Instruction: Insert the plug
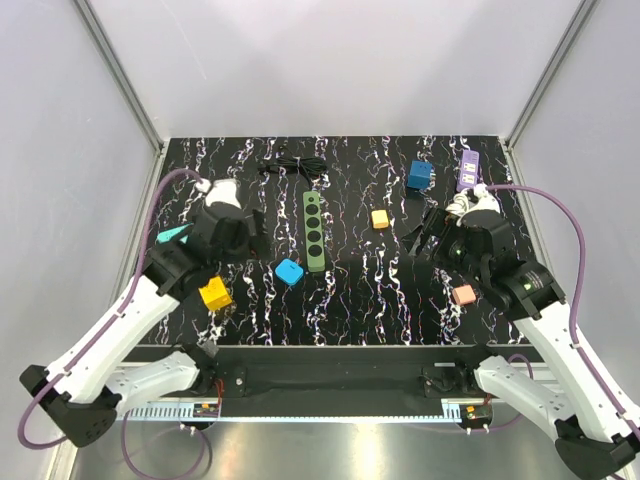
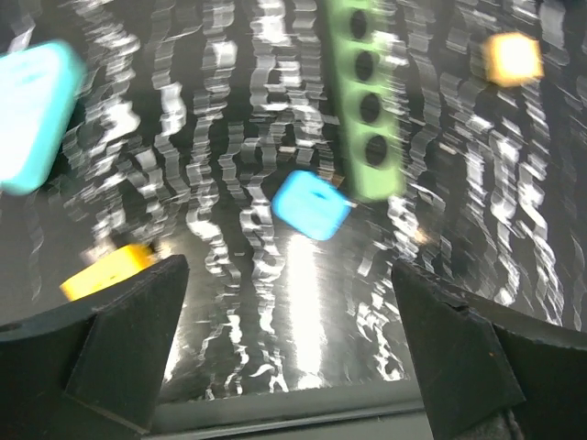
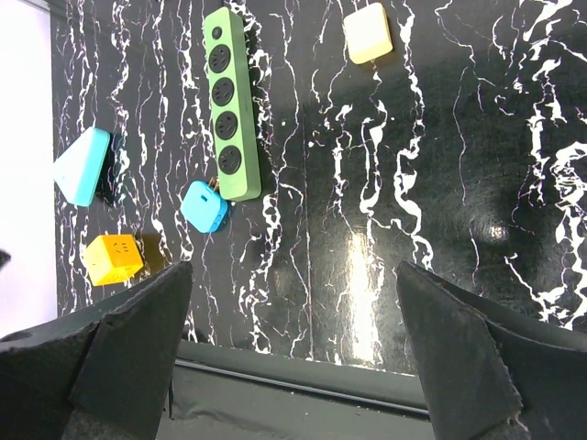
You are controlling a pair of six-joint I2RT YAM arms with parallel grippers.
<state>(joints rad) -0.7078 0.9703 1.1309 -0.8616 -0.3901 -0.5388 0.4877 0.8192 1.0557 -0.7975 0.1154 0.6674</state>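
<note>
The yellow cube [image 1: 215, 293] lies apart from the teal wedge and blue plug, so I keep my open left gripper moving until its fingers close on the cube's sides.
A green power strip [image 1: 314, 231] with several round sockets lies mid-table, running front to back. A small blue plug [image 1: 289, 271] lies on the table touching the strip's near left corner. My left gripper [image 1: 232, 240] is open and empty, left of the strip. In the blurred left wrist view its fingers frame the blue plug [image 2: 311, 205] and the strip's near end [image 2: 367, 101]. My right gripper [image 1: 425, 240] is open and empty, right of the strip. The right wrist view shows the strip [image 3: 229, 103] and the blue plug [image 3: 204, 206] at upper left.
A yellow cube [image 1: 215, 294] and a teal wedge [image 1: 172, 235] lie at the left. An orange block [image 1: 380, 219], a blue cube [image 1: 419, 175], a purple strip [image 1: 468, 170] and a pink block [image 1: 463, 294] lie at the right. A black cable [image 1: 292, 166] lies at the back.
</note>
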